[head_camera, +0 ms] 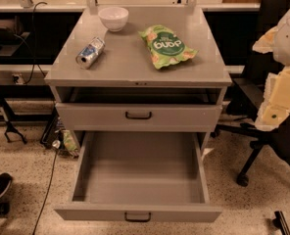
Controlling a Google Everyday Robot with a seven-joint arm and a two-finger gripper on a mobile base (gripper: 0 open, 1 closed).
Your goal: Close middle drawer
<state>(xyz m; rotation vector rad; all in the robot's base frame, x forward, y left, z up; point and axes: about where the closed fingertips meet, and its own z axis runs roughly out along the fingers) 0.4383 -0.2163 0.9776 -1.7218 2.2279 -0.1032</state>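
Observation:
I expect the middle drawer to slide squarely inward when I push it near the corner of its front, because straight drawer sides run back into the grey cabinet.
The grey cabinet stands in the middle of the camera view. Its middle drawer is pulled far out toward me, and its deep grey box is empty. The drawer's flat front with a small dark pull handle is at the bottom of the view. The uppermost drawer above it stands slightly out, with a dark gap under the cabinet top. The lowest drawer is hidden beneath the open one. My gripper, white and cream, hangs at the right edge, well to the right of the cabinet and apart from the drawer.
On the cabinet top are a white bowl, a can lying on its side and a green snack bag. A black office chair stands to the right. Cables and a stand are on the left floor.

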